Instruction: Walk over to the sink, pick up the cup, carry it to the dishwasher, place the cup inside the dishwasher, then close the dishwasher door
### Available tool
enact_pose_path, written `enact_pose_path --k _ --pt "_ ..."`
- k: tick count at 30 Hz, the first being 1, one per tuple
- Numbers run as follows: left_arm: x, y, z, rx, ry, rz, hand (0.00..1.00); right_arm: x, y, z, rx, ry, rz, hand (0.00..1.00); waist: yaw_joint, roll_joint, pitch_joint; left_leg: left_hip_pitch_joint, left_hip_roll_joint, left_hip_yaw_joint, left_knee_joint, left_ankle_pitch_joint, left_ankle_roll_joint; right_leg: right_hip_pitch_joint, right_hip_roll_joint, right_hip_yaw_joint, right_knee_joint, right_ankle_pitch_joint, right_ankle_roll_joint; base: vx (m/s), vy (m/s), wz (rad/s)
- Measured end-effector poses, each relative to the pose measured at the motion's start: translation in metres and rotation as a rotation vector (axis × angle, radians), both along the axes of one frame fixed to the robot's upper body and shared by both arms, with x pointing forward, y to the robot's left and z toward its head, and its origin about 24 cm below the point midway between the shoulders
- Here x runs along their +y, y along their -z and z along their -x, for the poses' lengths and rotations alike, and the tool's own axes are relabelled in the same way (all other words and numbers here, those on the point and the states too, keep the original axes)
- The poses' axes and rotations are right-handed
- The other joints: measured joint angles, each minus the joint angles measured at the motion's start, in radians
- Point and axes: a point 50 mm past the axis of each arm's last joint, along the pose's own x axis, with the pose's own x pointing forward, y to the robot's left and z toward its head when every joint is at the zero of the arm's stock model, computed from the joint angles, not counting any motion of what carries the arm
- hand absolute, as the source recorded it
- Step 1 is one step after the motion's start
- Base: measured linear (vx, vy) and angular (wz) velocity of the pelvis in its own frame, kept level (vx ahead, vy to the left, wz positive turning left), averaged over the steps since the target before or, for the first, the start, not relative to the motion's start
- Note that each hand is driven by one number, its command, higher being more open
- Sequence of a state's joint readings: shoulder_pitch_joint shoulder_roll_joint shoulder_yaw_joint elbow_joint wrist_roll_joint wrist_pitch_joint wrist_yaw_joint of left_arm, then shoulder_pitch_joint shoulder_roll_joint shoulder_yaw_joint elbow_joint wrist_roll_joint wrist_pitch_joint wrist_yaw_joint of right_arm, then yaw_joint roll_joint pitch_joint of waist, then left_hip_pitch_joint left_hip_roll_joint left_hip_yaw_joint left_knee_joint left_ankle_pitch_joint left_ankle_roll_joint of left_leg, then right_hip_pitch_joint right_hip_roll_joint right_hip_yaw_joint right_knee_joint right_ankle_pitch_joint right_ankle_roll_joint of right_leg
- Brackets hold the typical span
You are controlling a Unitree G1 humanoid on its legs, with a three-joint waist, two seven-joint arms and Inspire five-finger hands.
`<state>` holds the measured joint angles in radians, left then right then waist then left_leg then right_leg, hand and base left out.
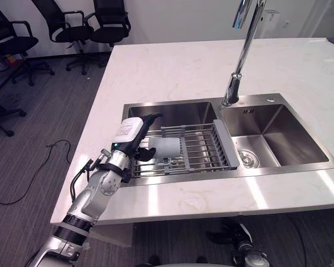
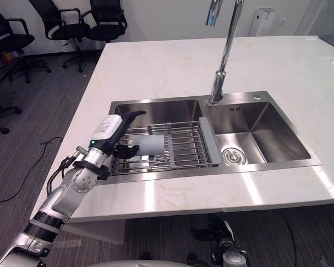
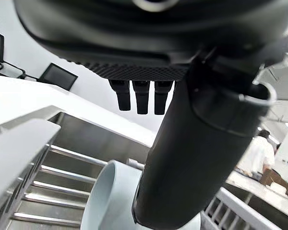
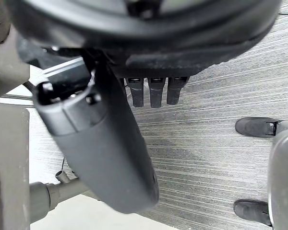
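Note:
The cup (image 1: 166, 148) is lying on its side and its opening (image 3: 100, 197) is over the rack's bars, so I should expect it to be empty when I pick it up.
A pale grey cup (image 1: 167, 149) lies on its side on a grey wire rack (image 1: 203, 149) across the left basin of a steel sink (image 1: 172, 110). My left hand (image 1: 131, 133) hovers over the rack's left end, right beside the cup. It is open: the fingers (image 1: 151, 118) point straight out above the cup and the thumb (image 1: 146, 153) reaches towards the cup's side. In the left wrist view the cup (image 3: 110, 196) lies just past the thumb (image 3: 192, 158). My right hand (image 4: 110, 158) hangs open over grey carpet, holding nothing.
A tall chrome tap (image 1: 242, 55) rises behind the divider between the basins. The right basin (image 1: 278, 133) has a drain. The white stone counter (image 1: 172, 67) surrounds the sink. Black office chairs (image 1: 89, 25) stand on the carpet at the far left. A person in white (image 3: 257, 153) stands far off.

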<state>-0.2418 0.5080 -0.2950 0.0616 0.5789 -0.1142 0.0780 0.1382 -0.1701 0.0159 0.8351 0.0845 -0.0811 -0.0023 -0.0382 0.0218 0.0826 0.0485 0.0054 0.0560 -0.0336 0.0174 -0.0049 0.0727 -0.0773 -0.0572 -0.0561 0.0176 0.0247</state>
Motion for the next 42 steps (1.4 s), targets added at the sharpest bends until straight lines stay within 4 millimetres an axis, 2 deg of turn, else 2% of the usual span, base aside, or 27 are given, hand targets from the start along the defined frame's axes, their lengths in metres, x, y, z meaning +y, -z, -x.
enact_pose_path --k 16,23,28,35,36,42 --pt "-0.009 0.025 -0.005 0.112 0.048 -0.138 0.90 0.003 0.001 0.001 0.004 -0.013 -0.003 0.90 -0.017 -0.004 0.001 0.000 -0.002 0.000 -0.006 0.000 0.000 -0.001 -0.002 -0.002 -0.005 0.001 0.002 0.00 0.000 0.00" --pt "-0.016 0.022 -0.013 0.113 0.081 -0.197 0.90 0.005 0.001 0.001 0.006 -0.018 -0.006 0.90 -0.036 -0.014 0.008 0.000 -0.003 0.000 -0.012 0.001 0.001 -0.001 -0.002 -0.004 -0.011 0.001 0.002 0.00 0.000 0.00" --pt "-0.025 0.015 -0.019 0.089 0.106 -0.219 0.90 0.005 0.001 0.001 0.007 -0.018 -0.008 0.90 -0.046 -0.013 0.011 0.000 -0.004 0.000 -0.017 0.002 0.001 -0.001 -0.003 -0.005 -0.014 0.001 0.002 0.00 0.000 0.00" --pt "-0.024 0.011 -0.032 0.092 0.066 -0.239 0.90 0.005 0.001 0.001 0.005 -0.016 -0.008 0.90 -0.065 -0.007 0.033 0.000 -0.004 0.010 -0.018 0.002 0.001 -0.006 -0.003 0.003 -0.014 0.003 0.002 0.00 0.000 -0.04" --pt "-0.024 0.010 -0.034 0.087 0.063 -0.240 0.30 0.005 0.001 0.001 0.005 -0.017 -0.009 0.90 -0.067 -0.007 0.040 0.001 -0.004 0.012 -0.018 0.002 0.001 -0.006 -0.004 0.004 -0.014 0.004 0.002 0.00 0.000 -0.05" --pt "-0.023 0.001 -0.044 0.077 0.037 -0.250 0.30 0.005 0.001 0.000 0.001 -0.016 -0.010 0.90 -0.079 -0.004 0.052 0.000 -0.004 0.020 -0.023 0.002 0.001 -0.013 -0.004 0.012 -0.014 0.005 0.003 0.00 0.000 -0.03"
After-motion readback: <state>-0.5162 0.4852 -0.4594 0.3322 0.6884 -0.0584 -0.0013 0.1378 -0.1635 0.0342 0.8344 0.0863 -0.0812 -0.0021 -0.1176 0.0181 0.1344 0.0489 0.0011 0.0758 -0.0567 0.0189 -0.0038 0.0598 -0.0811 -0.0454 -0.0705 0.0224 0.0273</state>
